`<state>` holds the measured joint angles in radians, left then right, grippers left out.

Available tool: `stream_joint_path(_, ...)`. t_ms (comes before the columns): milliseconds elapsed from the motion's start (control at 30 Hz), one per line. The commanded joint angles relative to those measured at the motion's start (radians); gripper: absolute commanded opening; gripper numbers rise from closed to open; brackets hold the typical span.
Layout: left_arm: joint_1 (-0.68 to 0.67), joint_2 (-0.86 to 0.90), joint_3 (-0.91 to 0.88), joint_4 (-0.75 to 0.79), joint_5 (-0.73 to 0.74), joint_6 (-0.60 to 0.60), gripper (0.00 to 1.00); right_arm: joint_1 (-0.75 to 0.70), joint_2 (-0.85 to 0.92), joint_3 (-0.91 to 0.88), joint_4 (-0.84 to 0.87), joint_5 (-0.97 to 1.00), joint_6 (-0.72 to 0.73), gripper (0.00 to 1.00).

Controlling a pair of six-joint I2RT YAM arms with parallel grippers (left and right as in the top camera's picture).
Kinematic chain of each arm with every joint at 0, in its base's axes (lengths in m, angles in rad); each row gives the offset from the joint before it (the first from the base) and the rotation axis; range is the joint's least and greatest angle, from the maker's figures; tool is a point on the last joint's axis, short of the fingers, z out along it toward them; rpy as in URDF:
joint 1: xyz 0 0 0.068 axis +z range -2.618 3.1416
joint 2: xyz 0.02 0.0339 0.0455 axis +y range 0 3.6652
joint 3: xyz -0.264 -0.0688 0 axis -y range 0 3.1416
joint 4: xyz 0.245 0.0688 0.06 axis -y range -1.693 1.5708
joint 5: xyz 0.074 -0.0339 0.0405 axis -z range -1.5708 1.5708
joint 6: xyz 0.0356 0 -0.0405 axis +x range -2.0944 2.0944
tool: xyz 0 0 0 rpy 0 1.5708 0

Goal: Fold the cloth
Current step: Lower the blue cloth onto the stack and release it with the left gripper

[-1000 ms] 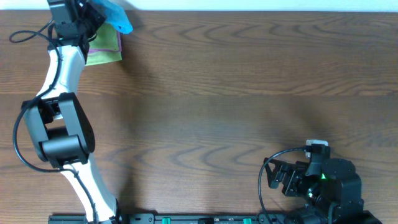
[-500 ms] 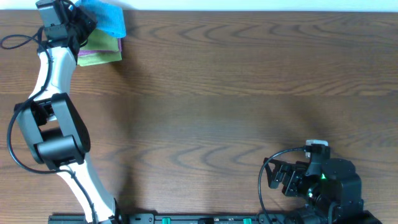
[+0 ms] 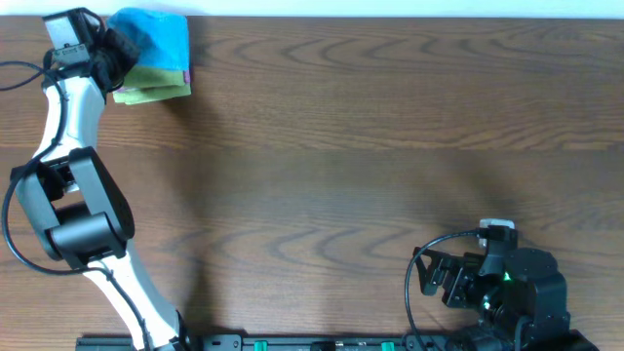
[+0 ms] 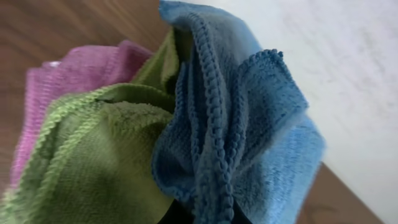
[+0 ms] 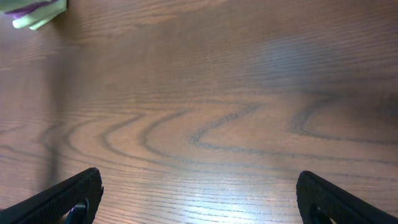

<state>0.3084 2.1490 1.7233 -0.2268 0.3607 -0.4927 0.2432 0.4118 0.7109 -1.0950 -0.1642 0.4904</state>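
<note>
The sky-blue cloth (image 3: 163, 43) rests on top of the lime-green cloth, so the robot's left gripper should keep easing its held fold onto the stack (image 3: 153, 85) and let go there.
The sky-blue cloth (image 3: 156, 37) lies bunched at the table's far left corner, on top of a lime-green folded cloth (image 3: 156, 86) and a purple folded cloth (image 3: 184, 76). My left gripper (image 3: 115, 44) is at the cloth's left edge and is shut on a fold of it. In the left wrist view the blue cloth (image 4: 242, 124) fills the middle, its hemmed edge running down between my fingers (image 4: 205, 218). My right gripper (image 3: 439, 278) is open and empty, high above the table at the near right; its fingertips (image 5: 199, 199) stand wide apart.
The green cloth (image 4: 93, 162) and purple cloth (image 4: 68, 74) lie under the blue one. The table's far edge (image 3: 390, 18) runs just behind the stack, with white floor (image 4: 348, 62) beyond. The stack's corner (image 5: 37, 12) shows far off in the right wrist view.
My left gripper has moved left with the blue cloth, drawing it leftward over the green and purple stack. The right arm has not moved.
</note>
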Motion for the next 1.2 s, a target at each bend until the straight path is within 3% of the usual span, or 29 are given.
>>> stream_joint_path(0, 0.010, -0.004, 0.030, -0.019, -0.067, 0.052, 0.06, -0.008, -0.001, -0.003, 0.002, -0.004, 0.010, 0.99)
stream_joint_path(333, 0.013, -0.003, 0.027, -0.062, -0.147, 0.090, 0.06, -0.008, -0.001, -0.003, 0.002, -0.004, 0.010, 0.99)
stream_joint_path(467, 0.013, -0.003, 0.027, -0.063, -0.154, 0.090, 0.18, -0.008, -0.001, -0.003, 0.002, -0.004, 0.010, 0.99)
stream_joint_path(567, 0.013, -0.003, 0.027, -0.062, -0.154, 0.090, 0.41, -0.008, -0.001, -0.003, 0.002, -0.004, 0.010, 0.99)
stream_joint_path(700, 0.013, -0.003, 0.027, -0.061, -0.155, 0.090, 0.53, -0.008, -0.001, -0.003, 0.002, -0.004, 0.010, 0.99)
stream_joint_path(800, 0.014, -0.003, 0.027, -0.061, -0.155, 0.090, 0.77, -0.008, -0.001, -0.003, 0.002, -0.004, 0.010, 0.99)
stream_joint_path(933, 0.019, -0.004, 0.027, -0.062, -0.152, 0.090, 0.98, -0.008, -0.001, -0.004, 0.002, -0.004, 0.010, 0.99)
stream_joint_path(1167, 0.034, -0.008, 0.027, -0.076, -0.150, 0.090, 0.96, -0.008, -0.001, -0.003, 0.002, -0.004, 0.010, 0.99)
